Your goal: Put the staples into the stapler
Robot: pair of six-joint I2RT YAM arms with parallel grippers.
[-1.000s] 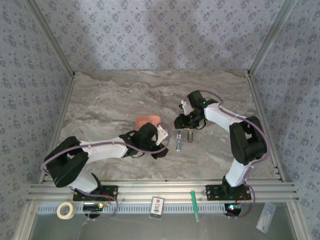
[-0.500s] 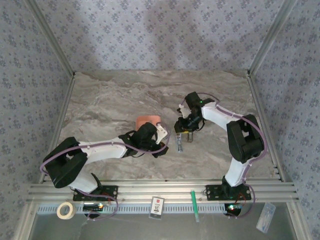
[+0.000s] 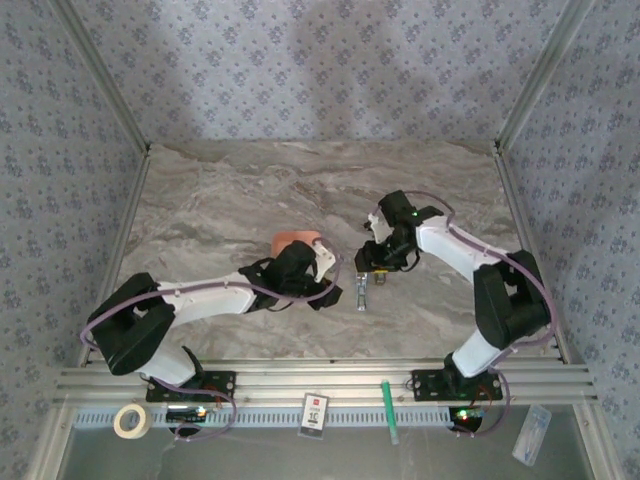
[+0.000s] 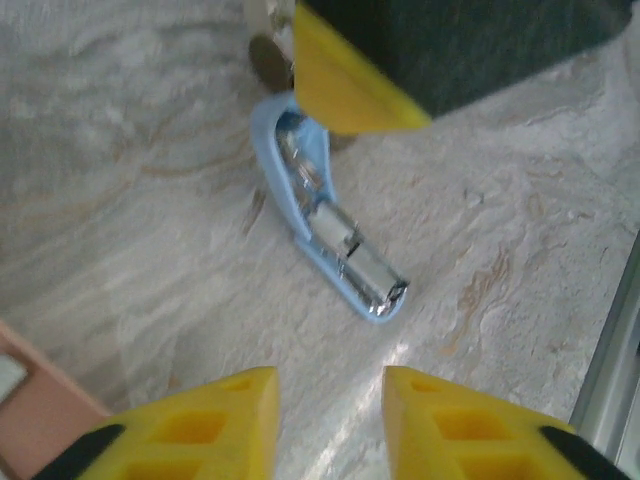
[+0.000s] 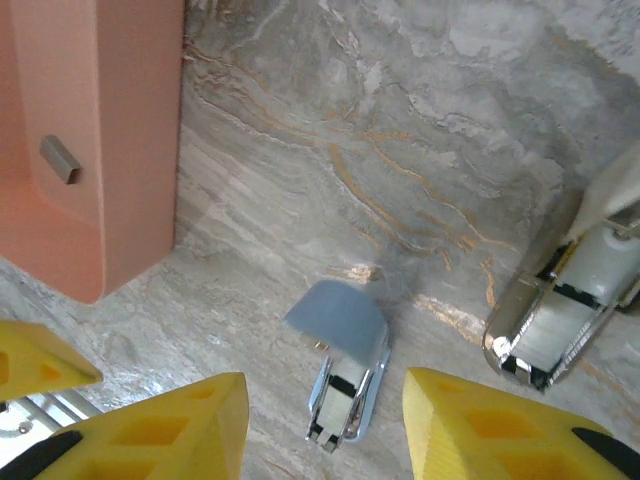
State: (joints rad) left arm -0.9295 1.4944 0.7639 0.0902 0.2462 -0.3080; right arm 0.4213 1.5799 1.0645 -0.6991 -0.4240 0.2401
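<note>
The stapler is lying free with its lid swung up (image 5: 338,316). My left gripper should keep the lid still while my right gripper comes to the silver end (image 4: 384,296).
The light-blue stapler (image 3: 361,291) lies on the marble between my two grippers, its lid swung up and the silver rail (image 4: 352,258) bare. My left gripper (image 4: 326,410) hovers open just short of its silver end, nothing between the yellow fingers. My right gripper (image 5: 325,425) is open too, and the stapler (image 5: 345,385) sits between its fingertips without touching either. One grey strip of staples (image 5: 60,159) lies in the orange tray (image 5: 120,200). In the top view the left gripper (image 3: 334,272) and right gripper (image 3: 373,270) face each other across the stapler.
The orange tray (image 3: 296,240) sits behind my left wrist, partly covered by it. The aluminium frame rail (image 3: 320,380) runs along the near edge. A tape roll (image 3: 132,420), a card (image 3: 315,412) and a green pen (image 3: 389,410) lie below the rail.
Both grippers have opened wider. The right gripper has shifted slightly right and nearer, and the stapler now lies a little closer to the front edge.
</note>
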